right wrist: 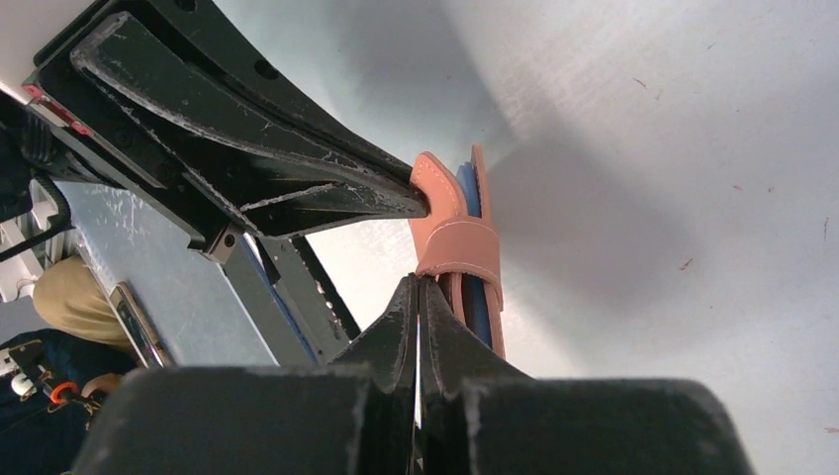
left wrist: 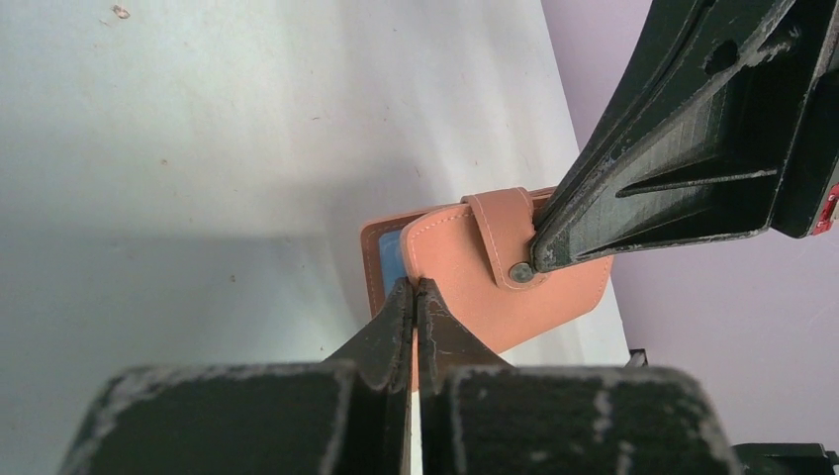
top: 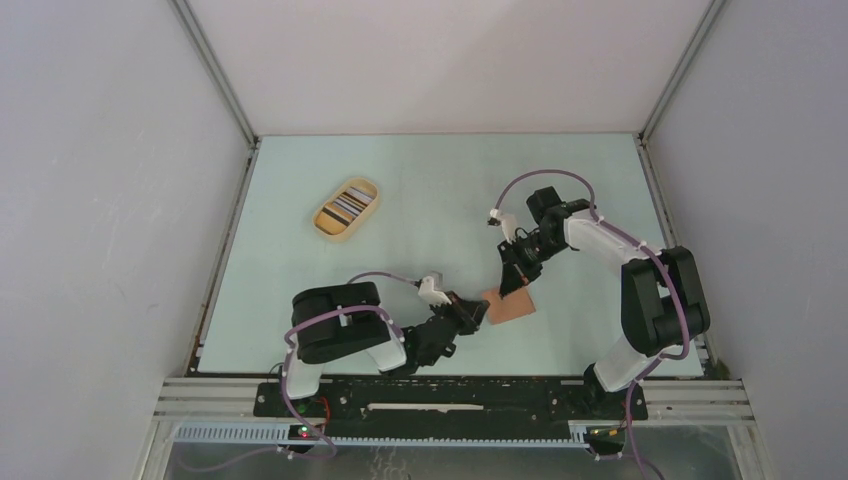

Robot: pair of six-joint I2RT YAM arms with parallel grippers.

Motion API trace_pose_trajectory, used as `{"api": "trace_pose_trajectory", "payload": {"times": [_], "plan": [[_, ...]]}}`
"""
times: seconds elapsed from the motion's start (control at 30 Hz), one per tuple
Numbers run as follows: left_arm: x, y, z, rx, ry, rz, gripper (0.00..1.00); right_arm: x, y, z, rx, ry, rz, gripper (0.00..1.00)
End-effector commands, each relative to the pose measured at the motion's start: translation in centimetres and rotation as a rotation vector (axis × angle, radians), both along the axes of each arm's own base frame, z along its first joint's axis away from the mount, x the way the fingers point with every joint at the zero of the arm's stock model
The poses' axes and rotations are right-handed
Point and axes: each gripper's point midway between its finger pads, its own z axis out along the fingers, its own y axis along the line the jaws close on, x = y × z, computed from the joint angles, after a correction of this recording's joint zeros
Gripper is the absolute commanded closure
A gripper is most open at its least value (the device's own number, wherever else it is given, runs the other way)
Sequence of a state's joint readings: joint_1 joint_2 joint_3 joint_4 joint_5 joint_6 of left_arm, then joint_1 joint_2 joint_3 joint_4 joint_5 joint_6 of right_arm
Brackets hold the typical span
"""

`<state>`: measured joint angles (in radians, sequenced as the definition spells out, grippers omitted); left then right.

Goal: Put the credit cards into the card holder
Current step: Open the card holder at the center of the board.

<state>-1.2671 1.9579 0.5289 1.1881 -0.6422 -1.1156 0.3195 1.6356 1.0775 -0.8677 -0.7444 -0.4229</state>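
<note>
My left gripper is pinching only the front flap's edge (left wrist: 409,255), so it should open and grip both leaves (left wrist: 389,259) before my right gripper pulls the snap tab open.
The reddish-brown card holder (top: 512,306) (left wrist: 514,297) (right wrist: 440,213) is held up above the table's front, its front flap lifted a little. A blue card (left wrist: 389,253) (right wrist: 479,287) shows between its leaves. My left gripper (top: 479,312) (left wrist: 416,287) is shut, pinching the left edge of that flap. From the far side my right gripper (top: 512,286) (right wrist: 418,283) comes down shut, its tips pinching the holder at the snap tab (left wrist: 507,242) (right wrist: 460,247). More credit cards (top: 349,204), striped, lie in the oval tray.
The oval tan tray (top: 330,228) sits at the back left of the pale green table (top: 440,190). Grey walls enclose the table on three sides. An aluminium rail (top: 450,388) runs along the near edge by the arm bases.
</note>
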Motion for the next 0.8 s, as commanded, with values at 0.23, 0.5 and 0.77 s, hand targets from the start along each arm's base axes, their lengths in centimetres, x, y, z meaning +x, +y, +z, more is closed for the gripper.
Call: {"api": "trace_pose_trajectory", "payload": {"times": [0.23,0.5,0.77], "plan": [[-0.5,-0.4,4.0,-0.074,-0.149,-0.075,1.0,-0.2,0.7,3.0,0.11,-0.051,0.072,1.0],[-1.4,0.0,5.3,-0.071,-0.219,-0.132,0.79,0.0,0.5,3.3,0.104,-0.08,0.075,1.0],[-3.2,0.7,7.1,-0.021,-0.326,-0.243,0.47,0.3,0.0,4.1,0.098,-0.143,0.081,1.0]]}}
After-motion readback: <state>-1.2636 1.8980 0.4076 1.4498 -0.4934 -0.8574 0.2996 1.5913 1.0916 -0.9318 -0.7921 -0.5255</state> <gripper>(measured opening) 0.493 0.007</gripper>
